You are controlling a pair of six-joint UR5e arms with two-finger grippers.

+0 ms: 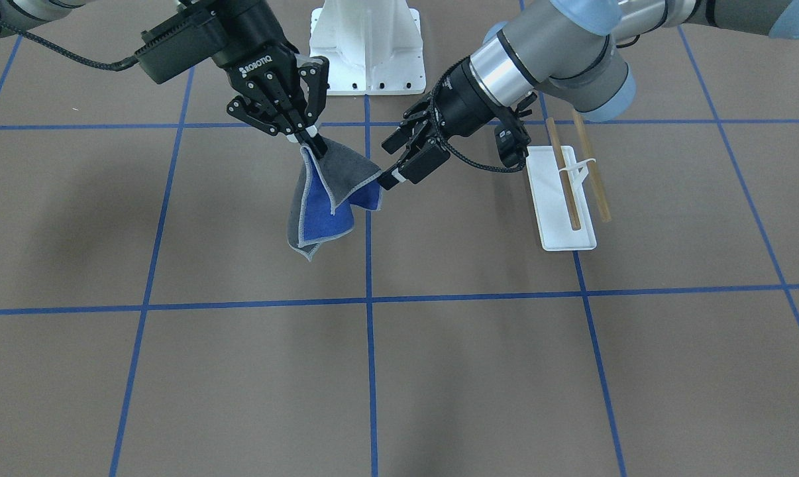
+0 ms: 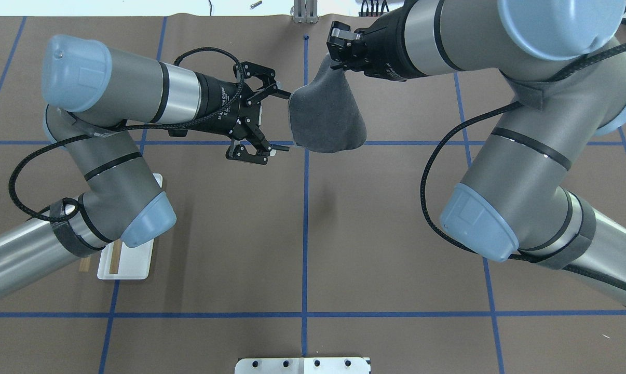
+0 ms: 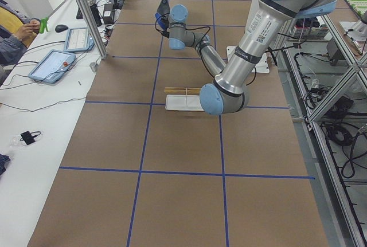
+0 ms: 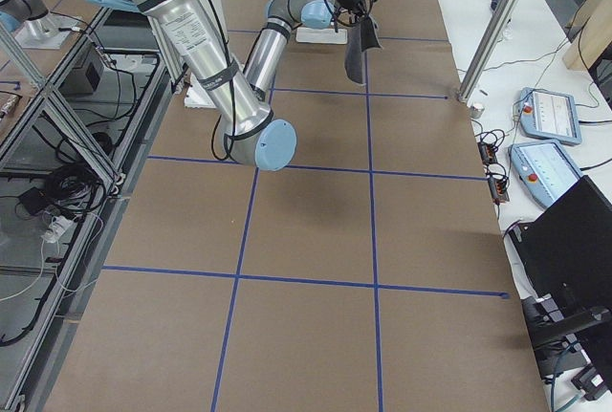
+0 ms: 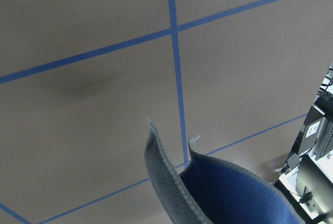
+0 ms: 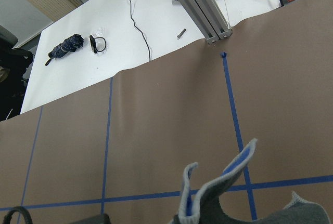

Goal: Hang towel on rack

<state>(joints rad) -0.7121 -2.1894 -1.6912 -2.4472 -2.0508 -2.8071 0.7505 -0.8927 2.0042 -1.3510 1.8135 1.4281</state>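
My gripper will carry the towel (image 1: 344,168) to the rack. The grey cloth wraps around the blue inside (image 1: 323,216), so the towel will stay doubled with its grey side out.
The towel (image 1: 333,199) hangs in the air over the table's middle, dark grey outside and bright blue inside. My right gripper (image 1: 310,142) is shut on its top corner; from overhead the gripper (image 2: 339,65) sits above the grey cloth (image 2: 326,119). My left gripper (image 1: 386,162) is open, its jaws spread wide beside the towel's side edge (image 2: 292,111), with one fingertip (image 2: 287,95) at the edge. The rack (image 1: 562,199) stands on the table behind the left arm, with two wooden rods (image 1: 564,175) over a white base. The towel's lower edge shows in the left wrist view (image 5: 229,193) and the right wrist view (image 6: 218,198).
A large white bolted pedestal (image 1: 366,46) stands at the robot's side of the table. The left arm's elbow covers most of the rack's base (image 2: 128,259) from overhead. Blue tape lines cross the brown table (image 1: 439,371). Operators' tablets (image 3: 54,63) lie on a side bench.
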